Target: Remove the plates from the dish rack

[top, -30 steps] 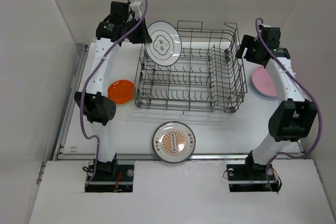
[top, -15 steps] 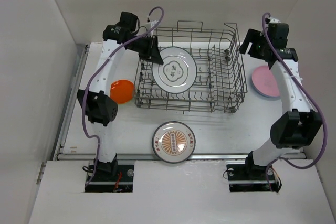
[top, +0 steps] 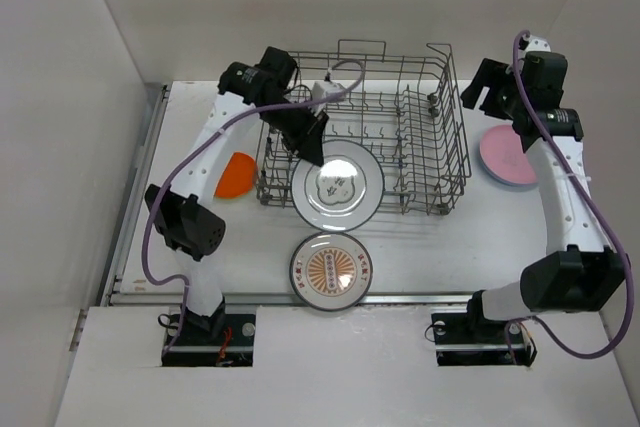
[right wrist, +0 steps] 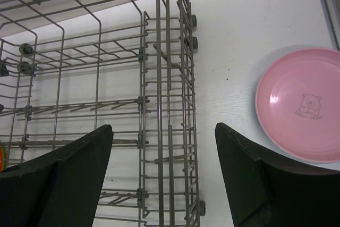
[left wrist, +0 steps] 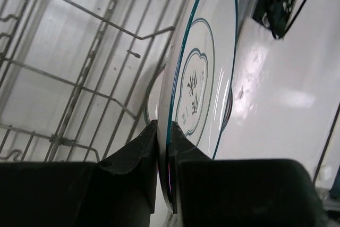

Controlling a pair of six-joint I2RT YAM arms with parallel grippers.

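The teal-rimmed plate (top: 338, 185) is face up and the way to the orange-patterned plate (top: 331, 272) is clear, so the robot's left gripper should go on carrying the teal-rimmed plate there until it rests on top.
My left gripper (top: 312, 147) is shut on the rim of a white plate with a dark teal rim (top: 338, 185) and holds it over the near edge of the grey wire dish rack (top: 440, 147). In the left wrist view the plate (left wrist: 204, 73) is seen at a slant between my fingers (left wrist: 139, 147). A white plate with an orange pattern (top: 331, 270) lies on the table in front of the rack. An orange plate (top: 236, 174) lies left of the rack. A pink plate (top: 503, 157) lies right of it, also in the right wrist view (right wrist: 300, 104). My right gripper (top: 492, 97) is open and empty above the rack's right end (right wrist: 164, 104).
White walls close in the table on the left, back and right. The left arm's purple cable (top: 190, 177) loops over the rack's left side. The arm bases stand at the near edge.
My left gripper has carried the teal-rimmed plate from the rack's back left corner toward the near edge. My right gripper has risen and moved a little right and back.
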